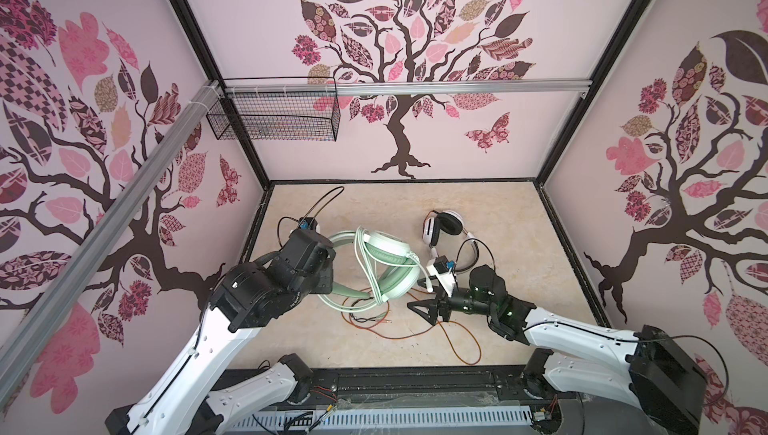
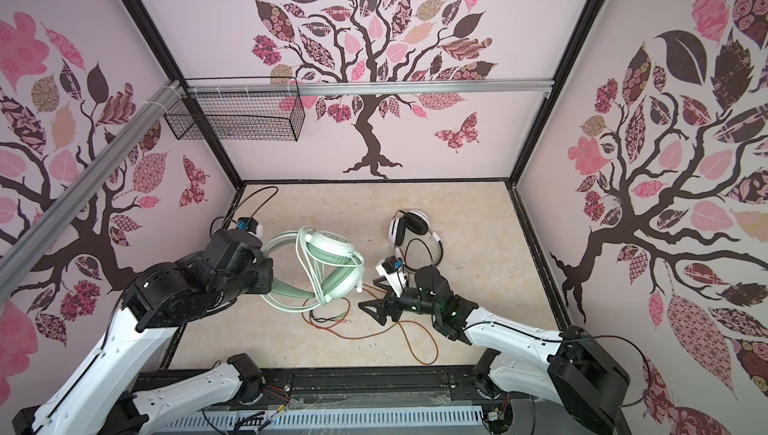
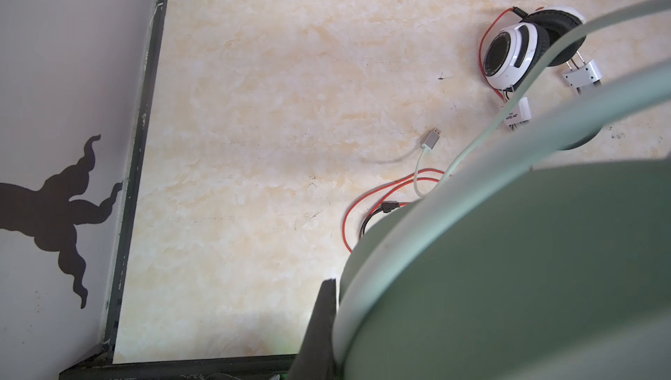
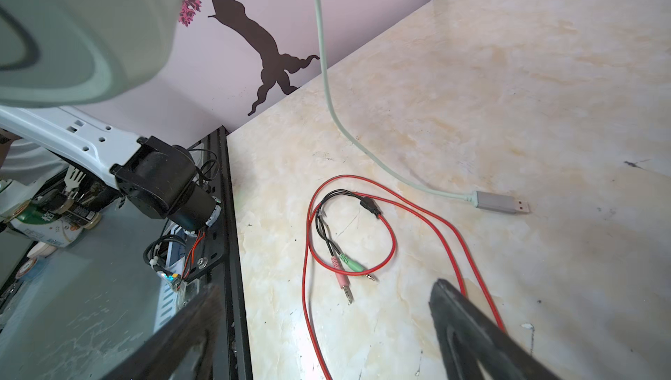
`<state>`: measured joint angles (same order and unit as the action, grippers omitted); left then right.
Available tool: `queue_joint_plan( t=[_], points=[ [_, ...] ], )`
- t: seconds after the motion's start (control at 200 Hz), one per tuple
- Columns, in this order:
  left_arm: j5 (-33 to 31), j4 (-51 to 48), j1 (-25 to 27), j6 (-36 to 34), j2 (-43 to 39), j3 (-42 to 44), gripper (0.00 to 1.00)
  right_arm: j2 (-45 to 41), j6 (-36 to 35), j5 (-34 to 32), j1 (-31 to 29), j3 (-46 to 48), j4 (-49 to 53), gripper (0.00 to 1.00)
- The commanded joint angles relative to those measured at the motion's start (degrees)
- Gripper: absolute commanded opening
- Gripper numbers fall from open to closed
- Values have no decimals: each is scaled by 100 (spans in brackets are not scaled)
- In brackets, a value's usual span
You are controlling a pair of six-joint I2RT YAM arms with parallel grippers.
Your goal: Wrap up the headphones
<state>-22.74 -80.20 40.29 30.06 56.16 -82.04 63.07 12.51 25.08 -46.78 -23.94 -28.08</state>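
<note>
The mint-green headphones are hanging low, with their loops (image 1: 356,307) just above the orange-red cable, so my left gripper should raise them before my right gripper reaches under the cups (image 1: 387,304).
The mint-green headphones (image 1: 388,258) (image 2: 332,256) hang tilted above the floor. My left gripper (image 1: 331,273) (image 3: 336,327) is shut on their band, and one black finger (image 3: 319,323) shows against it. Pale green cable (image 1: 365,275) is looped over the cups, and its USB plug (image 4: 501,207) (image 3: 431,138) lies on the floor. The white-and-black headphones (image 1: 442,225) (image 3: 515,48) lie further back. Their orange-red cable (image 1: 457,337) (image 4: 392,236) trails forward, ending in pink and green jacks (image 4: 345,269). My right gripper (image 1: 419,308) (image 4: 326,309) stands open just above that cable, holding nothing.
A black wire basket (image 1: 274,115) hangs on the back-left rail. Patterned walls close in the marble floor (image 1: 374,200) on three sides, with a black frame edge (image 4: 232,251) along the front. The left arm's base joint (image 4: 163,178) sits beside that edge.
</note>
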Motion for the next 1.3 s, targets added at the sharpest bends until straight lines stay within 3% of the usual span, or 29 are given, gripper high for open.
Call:
queue_joint_plan(
  t=[0.0,0.285,0.515,0.735,1.05,1.295],
  points=[
    [231,446,17,101,-32,-539,0,-132,174,-76,-38,-73,44,91],
    [87,1227,14,-232,-971,41,0,9,179,-1,-125,66,-205,91],
    [920,1101,16,-397,-565,-132,0,345,24,230,-165,40,-650,91],
    [964,984,14,-399,-344,-323,0,1226,-372,226,-165,-366,-775,91],
    [1208,842,15,-367,-273,-921,0,2874,-570,897,-172,-312,-3280,89],
    [1211,750,20,-427,-53,-1523,0,3791,-316,660,-165,-855,-3960,87]
  ],
)
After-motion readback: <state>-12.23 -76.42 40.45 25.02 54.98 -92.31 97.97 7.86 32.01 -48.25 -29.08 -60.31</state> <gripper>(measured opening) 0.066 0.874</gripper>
